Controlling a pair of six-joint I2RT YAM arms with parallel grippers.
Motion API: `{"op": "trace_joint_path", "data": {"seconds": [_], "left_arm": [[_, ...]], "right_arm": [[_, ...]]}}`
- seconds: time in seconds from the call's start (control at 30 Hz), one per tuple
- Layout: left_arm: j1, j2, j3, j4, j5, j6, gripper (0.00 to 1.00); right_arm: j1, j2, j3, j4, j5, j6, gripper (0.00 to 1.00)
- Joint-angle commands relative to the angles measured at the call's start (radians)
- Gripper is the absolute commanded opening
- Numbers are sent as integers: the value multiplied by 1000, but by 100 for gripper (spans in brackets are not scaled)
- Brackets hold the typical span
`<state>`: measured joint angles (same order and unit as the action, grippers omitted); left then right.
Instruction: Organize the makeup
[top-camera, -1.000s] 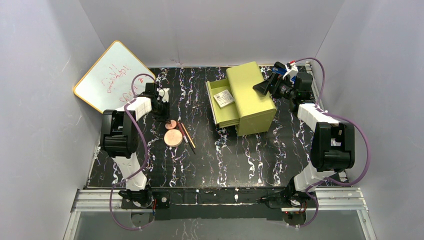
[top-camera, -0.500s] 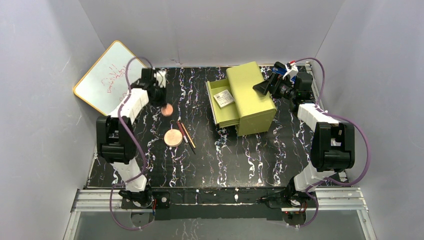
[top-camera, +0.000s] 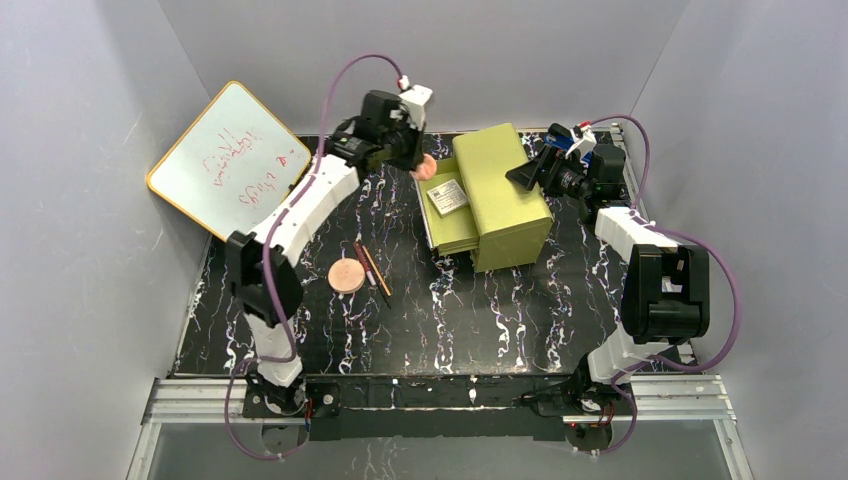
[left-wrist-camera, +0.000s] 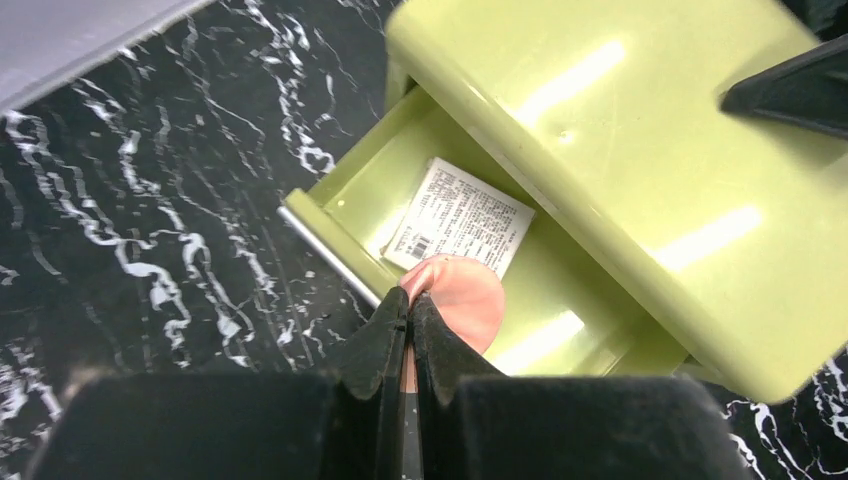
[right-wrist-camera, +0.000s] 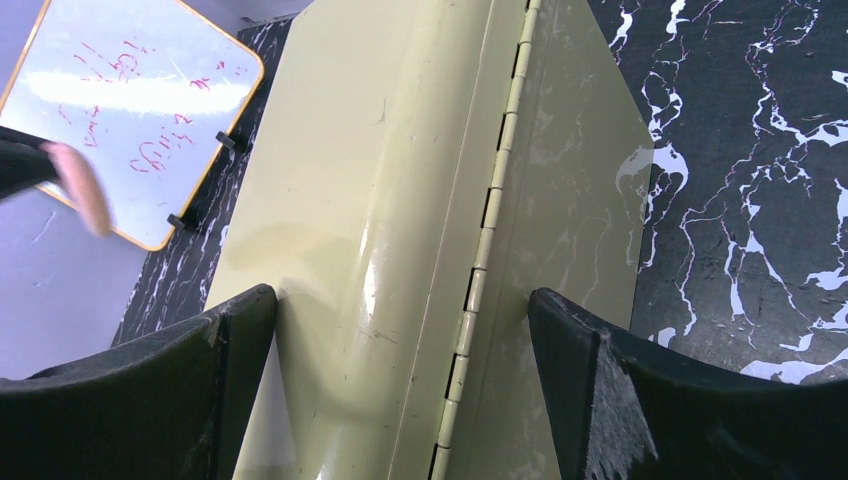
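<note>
I should keep carrying the smaller disc with my left gripper to the drawer's bottom beside the white palette (top-camera: 457, 228), because that spot is free, until the disc is inside the drawer (top-camera: 459, 233).
My left gripper (top-camera: 418, 163) is shut on the edge of the smaller copper-pink disc (top-camera: 427, 168). In the left wrist view that gripper (left-wrist-camera: 410, 300) holds the disc (left-wrist-camera: 468, 300) in the air over the open drawer (left-wrist-camera: 345, 195). A white square palette (left-wrist-camera: 458, 215) lies flat in the drawer. On the table sit the larger disc (top-camera: 347, 275) and three thin sticks (top-camera: 372, 268) side by side. My right gripper (top-camera: 528, 174) is open, and its fingers (right-wrist-camera: 235, 320) straddle the top rear of the yellow-green drawer box (right-wrist-camera: 400, 150).
The drawer box (top-camera: 505, 195) stands at the back centre-right with its drawer pulled out toward the left. A yellow-rimmed whiteboard (top-camera: 225, 155) with red writing leans at the back left. Grey walls close in the black marbled table (top-camera: 480, 320).
My left arm lifted the smaller disc from beside the larger one and carried it right and toward the back, over the open drawer. The right arm has not moved.
</note>
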<state>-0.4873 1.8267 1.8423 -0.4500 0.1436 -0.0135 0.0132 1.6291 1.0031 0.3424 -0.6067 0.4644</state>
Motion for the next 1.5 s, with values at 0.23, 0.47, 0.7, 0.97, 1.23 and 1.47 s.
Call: {"op": "trace_joint_path", "data": {"seconds": [0.23, 0.47, 0.7, 0.97, 1.23, 1.47], "left_arm": [[-135, 163, 89, -76, 12, -5, 0], [-216, 173, 32, -73, 53, -28, 0], [-247, 133, -43, -64, -23, -35, 64], [-199, -29, -128, 5, -186, -9, 85], [-31, -256, -249, 17, -158, 7, 80], [79, -399, -485, -126, -197, 22, 77]], "right_arm": [[-5, 36, -74, -225, 41, -103, 100], [-5, 46, -73, -221, 39, -102, 100], [-5, 46, -73, -221, 38, -102, 100], [-4, 43, -73, -223, 36, -102, 100], [-4, 42, -74, -223, 36, -102, 100], [-5, 49, -78, -208, 32, -101, 100]]}}
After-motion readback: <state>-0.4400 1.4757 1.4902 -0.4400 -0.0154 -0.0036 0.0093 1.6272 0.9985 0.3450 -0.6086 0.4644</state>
